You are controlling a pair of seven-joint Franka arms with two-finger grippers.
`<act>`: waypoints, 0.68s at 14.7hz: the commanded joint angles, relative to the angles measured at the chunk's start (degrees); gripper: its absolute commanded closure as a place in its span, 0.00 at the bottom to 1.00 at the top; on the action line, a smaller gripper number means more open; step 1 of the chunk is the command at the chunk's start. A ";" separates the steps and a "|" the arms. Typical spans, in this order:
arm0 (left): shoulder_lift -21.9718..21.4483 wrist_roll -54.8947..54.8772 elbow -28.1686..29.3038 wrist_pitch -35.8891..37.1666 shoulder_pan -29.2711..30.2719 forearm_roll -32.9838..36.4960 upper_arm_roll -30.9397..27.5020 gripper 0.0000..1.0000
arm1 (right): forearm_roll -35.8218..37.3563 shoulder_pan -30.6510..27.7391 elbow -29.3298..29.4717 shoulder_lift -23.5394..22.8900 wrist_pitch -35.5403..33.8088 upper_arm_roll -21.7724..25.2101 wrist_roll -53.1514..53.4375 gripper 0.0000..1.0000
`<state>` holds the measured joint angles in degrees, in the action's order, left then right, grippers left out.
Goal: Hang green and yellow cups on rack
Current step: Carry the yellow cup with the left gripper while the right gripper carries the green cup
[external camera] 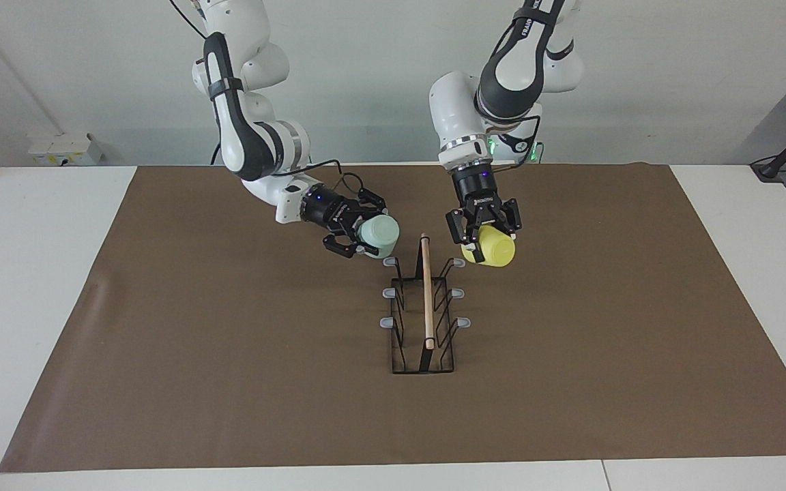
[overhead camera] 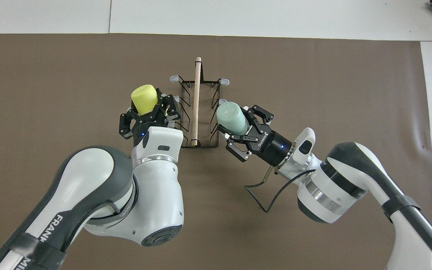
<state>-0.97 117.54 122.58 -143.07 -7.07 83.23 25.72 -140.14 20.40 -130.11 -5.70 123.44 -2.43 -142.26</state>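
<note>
The yellow cup's opening [external camera: 471,252] is facing the rack's empty near peg [external camera: 457,262]. My left gripper should keep moving the yellow cup onto that peg until it hangs there, and then let go.
The black wire rack [external camera: 426,341] with its wooden rod [overhead camera: 196,101] stands mid-mat. My right gripper [external camera: 364,239] is shut on the pale green cup [external camera: 379,233], held on its side just above the grey-tipped prong [external camera: 390,262] nearest the robots on the right arm's side. My left gripper [external camera: 482,235] is shut on the yellow cup [external camera: 494,249], tilted bottom outward, right beside the nearest prong [external camera: 459,262] on the left arm's side. In the overhead view the green cup [overhead camera: 231,117] and the right gripper [overhead camera: 243,129] flank the rack [overhead camera: 186,144] with the yellow cup [overhead camera: 144,98] and the left gripper [overhead camera: 149,112].
A brown mat [external camera: 229,354] covers most of the white table [external camera: 24,273]. A loose black cable [overhead camera: 264,195] hangs from the right arm's wrist. A white power box [external camera: 65,149] sits at the table's edge toward the right arm's end.
</note>
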 commanded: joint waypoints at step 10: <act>5.80 18.16 1.17 14.56 -0.14 12.92 6.26 1.00 | -2.15 1.66 3.28 -2.91 2.59 -0.56 -2.06 1.00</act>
<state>3.23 132.67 123.80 -131.78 -7.07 93.53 30.60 -140.24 21.29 -128.44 -7.08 124.96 -2.68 -142.51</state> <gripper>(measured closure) 0.335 0.304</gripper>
